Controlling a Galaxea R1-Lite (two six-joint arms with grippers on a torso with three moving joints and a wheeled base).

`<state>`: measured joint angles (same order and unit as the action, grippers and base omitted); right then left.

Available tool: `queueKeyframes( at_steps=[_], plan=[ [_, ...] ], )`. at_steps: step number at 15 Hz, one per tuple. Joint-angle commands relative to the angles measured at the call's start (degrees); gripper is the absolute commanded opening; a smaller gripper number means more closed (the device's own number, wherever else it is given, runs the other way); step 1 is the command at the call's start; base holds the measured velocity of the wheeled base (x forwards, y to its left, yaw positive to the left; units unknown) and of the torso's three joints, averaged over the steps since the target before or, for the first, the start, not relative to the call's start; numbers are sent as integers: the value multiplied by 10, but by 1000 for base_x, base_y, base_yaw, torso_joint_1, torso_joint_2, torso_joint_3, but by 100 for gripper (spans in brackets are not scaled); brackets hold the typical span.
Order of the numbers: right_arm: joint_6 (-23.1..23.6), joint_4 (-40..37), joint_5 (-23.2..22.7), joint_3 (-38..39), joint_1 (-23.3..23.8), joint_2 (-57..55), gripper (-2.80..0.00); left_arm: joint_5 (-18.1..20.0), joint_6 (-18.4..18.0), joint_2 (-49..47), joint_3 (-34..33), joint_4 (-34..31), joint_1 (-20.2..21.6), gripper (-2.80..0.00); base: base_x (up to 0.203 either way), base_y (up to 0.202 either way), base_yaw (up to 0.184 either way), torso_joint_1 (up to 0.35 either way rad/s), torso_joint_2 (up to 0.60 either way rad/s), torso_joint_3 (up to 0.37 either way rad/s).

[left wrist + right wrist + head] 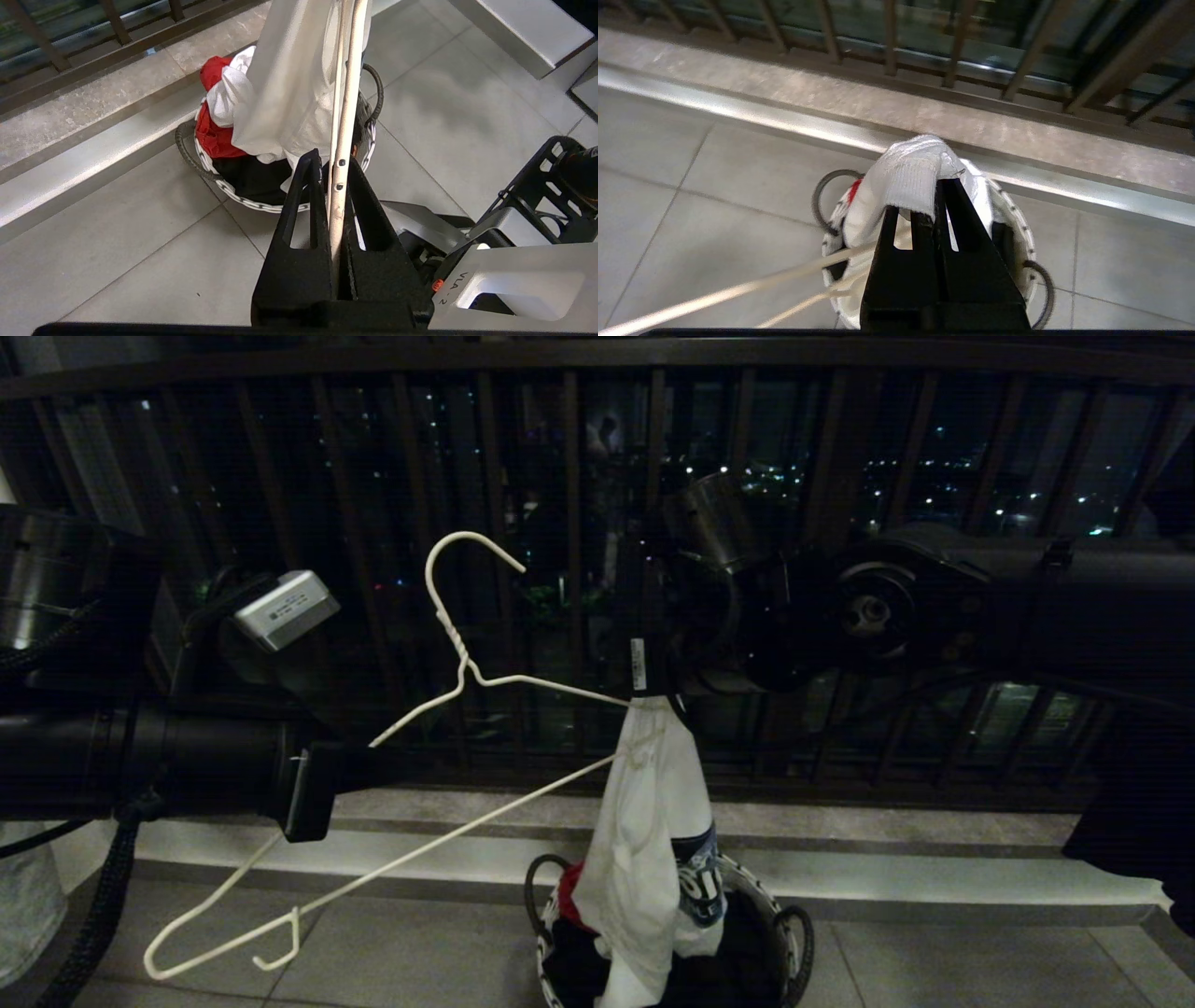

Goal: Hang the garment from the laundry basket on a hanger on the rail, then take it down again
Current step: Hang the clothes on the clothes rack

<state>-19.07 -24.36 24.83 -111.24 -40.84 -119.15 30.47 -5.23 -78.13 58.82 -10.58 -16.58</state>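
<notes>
The hanger's end (654,733) is too shallow in the collar, so my left gripper should push the hanger further in while my right gripper pulls the collar toward the hook's stem (453,632).
The white wire hanger (523,681) hangs tilted in the air, hook up. My left gripper (369,761) is shut on one of its wires, seen between the fingers in the left wrist view (332,163). The hanger's (345,116) other end reaches into the collar of the white garment (644,840). My right gripper (653,695) points down and is shut on that ribbed collar (906,182); its tips (934,196) pinch the cloth. The garment (280,93) trails down into the laundry basket (766,896) on the floor. The rail is out of view.
Red cloth (212,135) and dark cloth lie in the basket (243,200). A raised stone ledge (887,826) and the dark balcony railing (569,523) stand behind it. Part of my base (514,233) sits on the floor tiles beside the basket.
</notes>
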Motion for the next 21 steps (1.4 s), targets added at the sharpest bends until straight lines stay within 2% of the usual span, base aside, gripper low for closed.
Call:
queueKeyframes(
  at_steps=[1,5,9,12,14,16,19,21],
  plan=[
    [-2,-2,1,0,-9,1,-280,-11,0,-7,1,1,-5,-280,0,0,0,0,0,0],
    [-10,-3,1,0,-19,3,-280,-94,5,-13,-35,91,-31,-280,0,0,0,0,0,0],
    [-19,-1,-1,0,-40,11,-280,-119,4,-22,-58,134,-50,-280,0,0,0,0,0,0],
    [-24,-12,-1,-1,-55,30,-280,-203,2,-38,-57,162,-50,-280,0,0,0,0,0,0],
    [-41,-30,-14,-4,-67,36,-280,-207,3,-40,-66,176,-54,-280,0,0,0,0,0,0],
    [-50,-29,-31,-4,-74,39,-280,-208,7,-40,-77,195,-76,-280,0,0,0,0,0,0],
    [-49,-18,-42,-6,-87,39,-280,-209,13,-47,-107,271,-105,-280,0,0,0,0,0,0],
    [-49,1,-52,-6,-92,38,-280,-211,21,-49,-115,292,-117,-280,0,0,0,0,0,0]
  ],
)
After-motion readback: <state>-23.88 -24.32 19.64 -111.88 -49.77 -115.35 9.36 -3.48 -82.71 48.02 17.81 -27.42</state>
